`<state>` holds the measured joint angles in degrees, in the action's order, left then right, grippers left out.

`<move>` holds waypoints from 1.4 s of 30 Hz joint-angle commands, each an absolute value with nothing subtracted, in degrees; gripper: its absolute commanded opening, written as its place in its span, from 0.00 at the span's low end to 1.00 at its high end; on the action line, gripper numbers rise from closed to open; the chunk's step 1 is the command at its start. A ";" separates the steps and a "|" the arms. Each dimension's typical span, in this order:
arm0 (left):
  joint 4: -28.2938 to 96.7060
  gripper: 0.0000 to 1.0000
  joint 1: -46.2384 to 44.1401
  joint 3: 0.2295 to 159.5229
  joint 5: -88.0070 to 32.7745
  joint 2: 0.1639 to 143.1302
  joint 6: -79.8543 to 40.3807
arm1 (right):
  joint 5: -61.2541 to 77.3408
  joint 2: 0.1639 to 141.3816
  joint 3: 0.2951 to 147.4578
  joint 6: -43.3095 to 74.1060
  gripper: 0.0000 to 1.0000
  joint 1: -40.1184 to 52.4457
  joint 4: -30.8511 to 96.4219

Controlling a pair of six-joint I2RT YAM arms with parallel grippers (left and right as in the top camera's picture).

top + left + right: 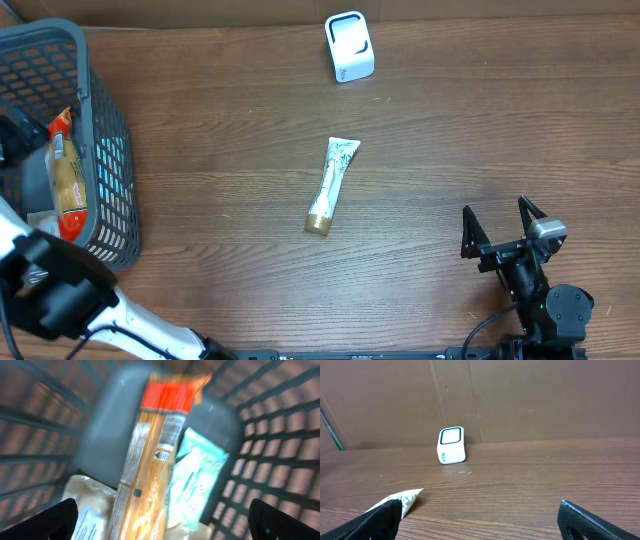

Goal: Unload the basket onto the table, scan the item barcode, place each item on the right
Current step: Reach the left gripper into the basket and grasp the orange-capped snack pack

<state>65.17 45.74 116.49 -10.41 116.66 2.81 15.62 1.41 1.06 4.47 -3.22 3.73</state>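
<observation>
The left gripper's open fingers are on both sides of the orange packet's narrow width point(144, 480), so the robot should go on moving down until the fingers get to its middle point(67, 178), and then shut them.
A white tube with a green leaf print and a gold cap point(332, 185) lies in the middle of the wooden table; its flat end point(405, 497) shows by the left finger in the right wrist view. The white barcode scanner point(349, 47) stands at the far edge, also seen as scanner point(452, 445). My right gripper point(495, 210) sits open and empty near the front right, right gripper point(480, 515) facing the scanner. My left gripper point(162, 520) is open above the inside of the basket, over an orange packet with a red top point(155, 455); nothing is between its fingers.
The grey mesh basket point(105, 150) stands at the left edge. It holds the orange packet point(68, 175), a pale teal pack point(197, 475) and a beige pouch point(92, 505). A brown cardboard wall point(520, 395) backs the table.
</observation>
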 commanded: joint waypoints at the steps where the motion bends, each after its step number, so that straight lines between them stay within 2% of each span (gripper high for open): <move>1: 65.76 1.00 45.67 116.33 -9.82 121.36 6.48 | 15.09 1.32 0.54 4.45 1.00 -2.96 3.42; 13: 68.73 0.99 45.67 116.22 -7.22 135.06 7.33 | 15.09 1.32 0.54 4.45 1.00 -2.96 3.42; 15: 68.79 0.91 45.67 116.11 -6.96 135.92 7.33 | 15.09 1.32 0.54 4.45 1.00 -2.96 3.42; 16: 68.77 0.85 45.67 116.09 -6.85 136.00 7.33 | 15.09 1.32 0.54 4.45 1.00 -2.96 3.42; 18: 68.71 0.66 45.67 116.09 -6.90 135.98 7.33 | 15.09 1.32 0.54 4.45 1.00 -2.96 3.42; 19: 68.69 0.54 45.67 116.14 -6.92 135.94 7.33 | 15.09 1.32 0.54 4.43 1.00 -2.96 3.42; 21: 68.73 0.10 45.74 116.38 -7.03 135.85 7.31 | 15.09 1.32 0.54 4.45 1.00 -2.96 3.42; 22: 68.77 0.04 45.71 116.60 -7.07 135.79 7.31 | 15.09 1.32 0.54 4.45 1.00 -2.96 3.42; 30: 70.54 0.04 45.58 121.27 -11.70 132.88 7.35 | 15.09 1.32 0.54 4.45 1.00 -2.96 3.42; 42: 75.26 0.04 45.30 141.34 -23.49 118.74 7.75 | 15.09 1.32 0.54 4.45 1.00 -2.96 3.42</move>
<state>76.09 45.80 133.10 -14.85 130.34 7.07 15.62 1.41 1.06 4.49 -3.22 3.73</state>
